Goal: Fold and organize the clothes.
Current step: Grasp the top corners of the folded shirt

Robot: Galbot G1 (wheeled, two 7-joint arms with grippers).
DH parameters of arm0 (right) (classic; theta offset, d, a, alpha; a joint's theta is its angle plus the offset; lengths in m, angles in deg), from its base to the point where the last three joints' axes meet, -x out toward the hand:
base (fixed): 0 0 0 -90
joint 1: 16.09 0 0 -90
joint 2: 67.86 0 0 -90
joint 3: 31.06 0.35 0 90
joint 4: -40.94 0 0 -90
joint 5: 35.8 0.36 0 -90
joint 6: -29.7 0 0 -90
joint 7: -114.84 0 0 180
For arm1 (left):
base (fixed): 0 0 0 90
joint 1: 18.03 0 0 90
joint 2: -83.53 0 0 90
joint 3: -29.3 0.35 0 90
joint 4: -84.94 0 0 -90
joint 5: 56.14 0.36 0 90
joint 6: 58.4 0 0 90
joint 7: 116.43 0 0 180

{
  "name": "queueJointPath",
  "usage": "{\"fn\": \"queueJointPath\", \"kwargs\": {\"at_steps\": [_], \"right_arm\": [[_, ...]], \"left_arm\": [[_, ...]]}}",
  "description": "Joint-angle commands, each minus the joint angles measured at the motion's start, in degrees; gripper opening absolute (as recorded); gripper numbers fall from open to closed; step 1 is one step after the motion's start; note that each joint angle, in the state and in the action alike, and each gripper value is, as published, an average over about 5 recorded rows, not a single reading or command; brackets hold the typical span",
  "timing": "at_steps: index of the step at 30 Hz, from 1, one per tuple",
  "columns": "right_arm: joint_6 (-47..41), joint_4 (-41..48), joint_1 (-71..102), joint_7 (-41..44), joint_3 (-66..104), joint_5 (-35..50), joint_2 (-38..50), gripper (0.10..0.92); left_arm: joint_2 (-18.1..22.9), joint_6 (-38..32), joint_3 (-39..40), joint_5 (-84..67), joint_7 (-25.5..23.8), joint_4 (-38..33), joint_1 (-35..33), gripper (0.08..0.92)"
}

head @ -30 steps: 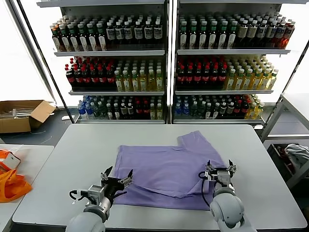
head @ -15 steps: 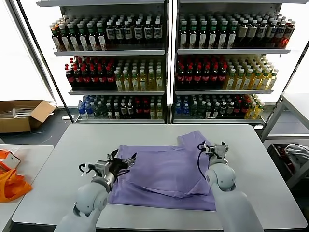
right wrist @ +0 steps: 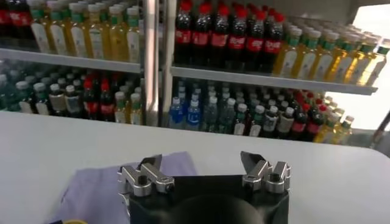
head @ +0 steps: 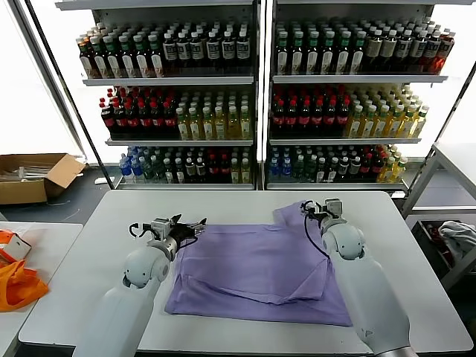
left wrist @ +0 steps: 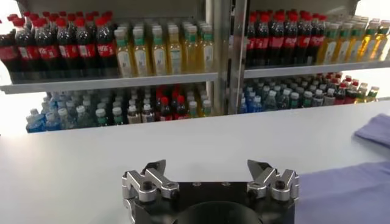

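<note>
I can see plain cloth on top of the lavender-purple T-shirt, and no print should show on it when it lies bunched up on the left side of the table.
The lavender-purple T-shirt lies partly folded on the grey table, with one sleeve sticking out at the far right; its print is hidden. My left gripper is open and empty over the shirt's far left corner; in the left wrist view the shirt's edge lies beside it. My right gripper is open and empty at the far sleeve; in the right wrist view the sleeve lies under it.
Shelves of bottled drinks stand behind the table. An orange bag lies on a side table at the left. A cardboard box sits on the floor at the far left. A pale cloth lies at the right.
Both arms have reached from the near hem to the shirt's far edge. Both grippers stay open and empty. The near hem lies as before, now less covered by the arms.
</note>
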Motion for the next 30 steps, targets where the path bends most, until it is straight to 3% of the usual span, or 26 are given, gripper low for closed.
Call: {"fn": "queueJointPath", "kwargs": {"at_steps": [1, 30], "right_arm": [[-0.1, 7.3, -5.4, 10.5, -1.4, -1.8, 1.1, 0.823], [0.1, 12.4, -6.2, 4.6, 0.2, 2.4, -2.2, 0.823]], "left_arm": [[0.0, 0.1, 0.4, -0.9, 0.1, 4.9, 3.9, 0.823], [0.5, 0.1, 0.0, -2.3, 0.4, 3.5, 0.6, 0.823]]}}
